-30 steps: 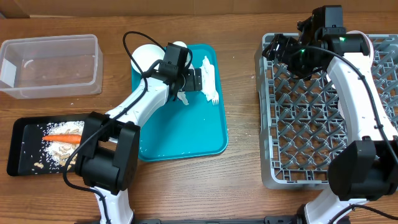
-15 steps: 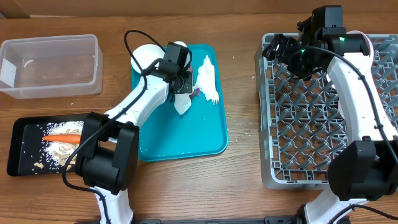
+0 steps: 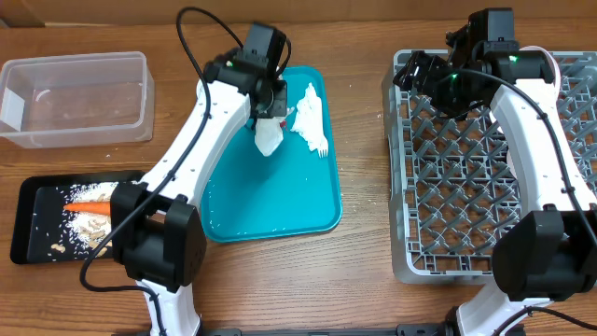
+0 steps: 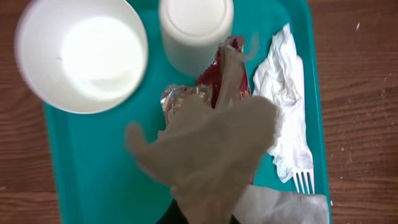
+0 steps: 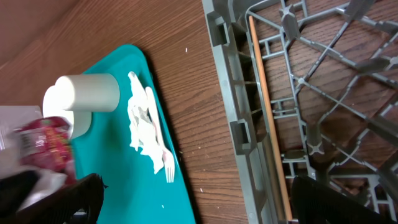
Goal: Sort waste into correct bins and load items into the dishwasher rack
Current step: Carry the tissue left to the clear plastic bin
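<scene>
The left gripper keeps carrying the pale tissue and red scrap until both hang over the clear tub, since they hang together free of the napkin.
My left gripper is shut on a pale crumpled tissue that hangs just above the teal tray; the tissue hides its fingers. A red scrap shows behind the tissue, and I cannot tell if the two are joined. On the tray lie a white bowl, a white cup, a crumpled napkin and a white fork. My right gripper hovers open and empty over the far-left corner of the grey rack. A thin wooden stick lies inside the rack's edge.
The clear tub stands at the far left. In front of it the black tray holds a carrot and beige scraps. A pinkish-white rim shows behind the right arm at the rack's far side.
My left gripper has shut on the pale tissue and lifted it off the teal tray, the arm rising almost straight up. The right arm has not moved.
</scene>
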Robot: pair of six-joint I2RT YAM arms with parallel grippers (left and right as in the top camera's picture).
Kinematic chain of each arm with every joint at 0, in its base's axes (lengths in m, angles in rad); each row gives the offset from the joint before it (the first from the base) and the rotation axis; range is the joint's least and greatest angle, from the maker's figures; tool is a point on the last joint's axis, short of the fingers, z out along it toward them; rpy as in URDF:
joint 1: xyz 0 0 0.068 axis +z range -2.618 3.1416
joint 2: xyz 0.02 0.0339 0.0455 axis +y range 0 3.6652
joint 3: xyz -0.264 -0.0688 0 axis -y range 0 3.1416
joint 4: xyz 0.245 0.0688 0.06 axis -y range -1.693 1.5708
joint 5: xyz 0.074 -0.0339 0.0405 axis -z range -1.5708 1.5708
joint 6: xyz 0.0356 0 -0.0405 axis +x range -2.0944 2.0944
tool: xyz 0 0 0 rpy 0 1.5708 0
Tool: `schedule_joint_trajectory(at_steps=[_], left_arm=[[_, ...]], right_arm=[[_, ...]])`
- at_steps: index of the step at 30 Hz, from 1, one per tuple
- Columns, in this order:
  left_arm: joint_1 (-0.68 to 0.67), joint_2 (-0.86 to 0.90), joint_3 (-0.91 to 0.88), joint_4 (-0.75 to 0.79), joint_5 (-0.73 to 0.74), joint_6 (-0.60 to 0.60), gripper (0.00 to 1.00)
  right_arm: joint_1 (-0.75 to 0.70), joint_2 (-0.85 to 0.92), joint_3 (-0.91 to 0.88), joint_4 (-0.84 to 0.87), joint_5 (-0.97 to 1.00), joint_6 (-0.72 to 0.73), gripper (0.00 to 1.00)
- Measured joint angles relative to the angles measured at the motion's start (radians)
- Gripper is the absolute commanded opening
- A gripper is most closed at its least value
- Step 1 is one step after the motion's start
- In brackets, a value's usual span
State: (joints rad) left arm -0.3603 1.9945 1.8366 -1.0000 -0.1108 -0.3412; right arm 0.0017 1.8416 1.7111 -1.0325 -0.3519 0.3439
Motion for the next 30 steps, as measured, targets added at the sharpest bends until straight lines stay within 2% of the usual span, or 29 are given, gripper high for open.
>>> schedule_joint_trajectory(at_steps=[4, 8, 21, 30], left_arm=[[0.011, -0.001, 0.151, -0.096, -0.063, -0.048, 0.04], [0.081, -0.005, 0.265, -0.12, -0.132, -0.099, 0.04], [0.515, -0.007, 0.279, -0.07, -0.177, -0.237, 0.04], [0.669, 0.072, 0.279, 0.001, -0.156, -0.277, 0.06]], right_arm=[[0.0, 0.0, 0.0, 0.0, 0.0, 0.0, 1.0], [0.0, 0.0, 0.0, 0.0, 0.0, 0.0, 1.0], [0.0, 0.0, 0.0, 0.0, 0.0, 0.0, 1.0], [0.0, 0.0, 0.0, 0.0, 0.0, 0.0, 1.0]])
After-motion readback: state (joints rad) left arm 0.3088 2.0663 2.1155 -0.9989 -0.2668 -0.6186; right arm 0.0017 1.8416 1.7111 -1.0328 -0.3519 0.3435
